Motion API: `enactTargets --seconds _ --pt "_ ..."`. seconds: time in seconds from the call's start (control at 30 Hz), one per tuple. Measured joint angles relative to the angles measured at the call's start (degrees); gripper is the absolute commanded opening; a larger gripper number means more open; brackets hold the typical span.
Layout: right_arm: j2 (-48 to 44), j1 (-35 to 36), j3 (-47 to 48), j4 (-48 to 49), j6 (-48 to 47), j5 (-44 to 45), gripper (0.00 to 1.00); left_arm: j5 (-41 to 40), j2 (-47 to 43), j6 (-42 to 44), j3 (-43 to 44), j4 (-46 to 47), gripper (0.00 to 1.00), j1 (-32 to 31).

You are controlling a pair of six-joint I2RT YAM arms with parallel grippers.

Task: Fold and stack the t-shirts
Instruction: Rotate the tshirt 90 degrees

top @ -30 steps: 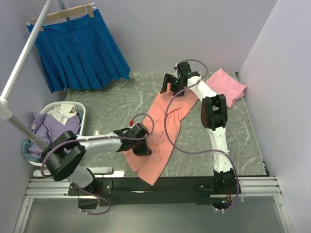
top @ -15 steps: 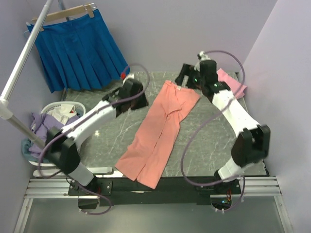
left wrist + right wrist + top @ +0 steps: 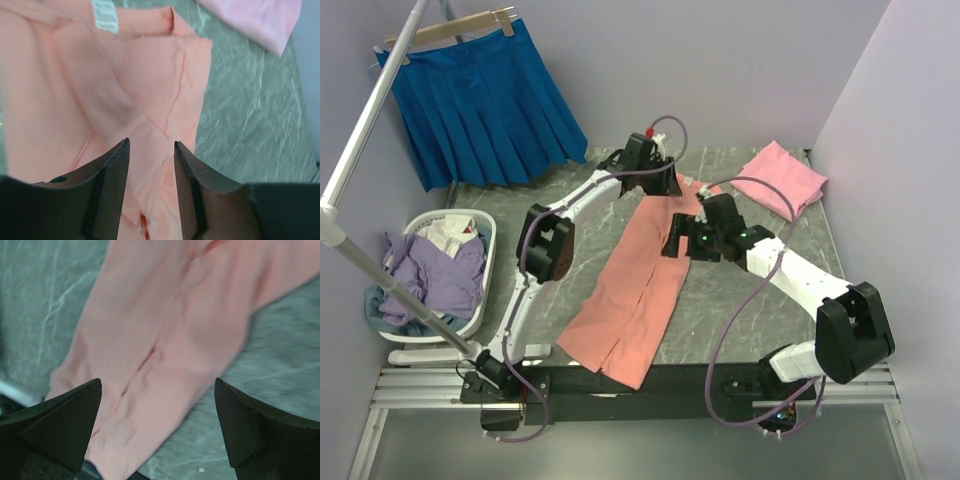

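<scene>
The salmon-orange t-shirt lies at a slant with its hem (image 3: 628, 376) past the table's front edge, so the robot's left gripper should pull the collar end (image 3: 692, 184) to the left and slightly outward and straighten the t-shirt before folding.
The salmon-orange t-shirt (image 3: 640, 280) lies as a long narrow strip, folded lengthwise, running diagonally from the far middle of the table to its front edge. The lighter pink t-shirt (image 3: 783, 177) lies folded at the far right corner. My left gripper (image 3: 660, 184) hovers open and empty over the salmon shirt's collar end; the left wrist view shows the shirt (image 3: 125, 85), its white label (image 3: 105, 15) and the pink shirt (image 3: 255, 20). My right gripper (image 3: 676, 240) hovers wide open and empty over the strip's middle (image 3: 165, 335).
A bright blue pleated skirt (image 3: 480, 100) hangs on a hanger at the back left. A white laundry basket (image 3: 480, 222) with purple clothes stands left of the table. A slanted white pole (image 3: 370, 120) crosses the left side. The salmon shirt's hem overhangs the table's front edge (image 3: 740, 362).
The left gripper swung from the shirt's near end, past its left side, to the collar end. The right gripper came from the far end to over the shirt's middle. The shirt now lies flatter.
</scene>
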Motion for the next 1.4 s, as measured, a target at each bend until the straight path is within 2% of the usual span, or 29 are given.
enactTargets --seconds 0.23,0.5,0.77,1.0,1.1,1.23,1.4 --pt "6.29 10.10 0.39 4.26 2.95 -6.21 1.00 11.06 5.68 2.56 0.94 -0.94 0.50 -0.07" --pt "17.33 18.08 0.87 5.31 6.45 -7.56 1.00 13.68 11.37 2.05 4.48 -0.33 0.49 0.66" --pt "14.82 18.32 -3.50 9.94 12.09 -4.04 1.00 14.32 12.52 -1.49 4.46 3.69 0.47 7.19" --pt "15.43 18.36 -0.48 5.31 10.91 4.07 1.00 12.52 12.50 -3.76 3.85 5.99 0.49 14.97" --pt "15.96 18.34 1.44 1.86 8.33 8.09 1.00 10.75 12.52 -3.93 4.33 6.27 0.53 16.83" --pt "14.86 16.87 2.75 -1.90 4.55 10.38 1.00 8.90 12.68 -4.02 6.67 6.29 0.64 17.51" --pt "4.98 13.90 3.02 -3.30 2.58 10.43 1.00 8.76 11.67 -4.15 6.84 8.26 0.74 16.85"
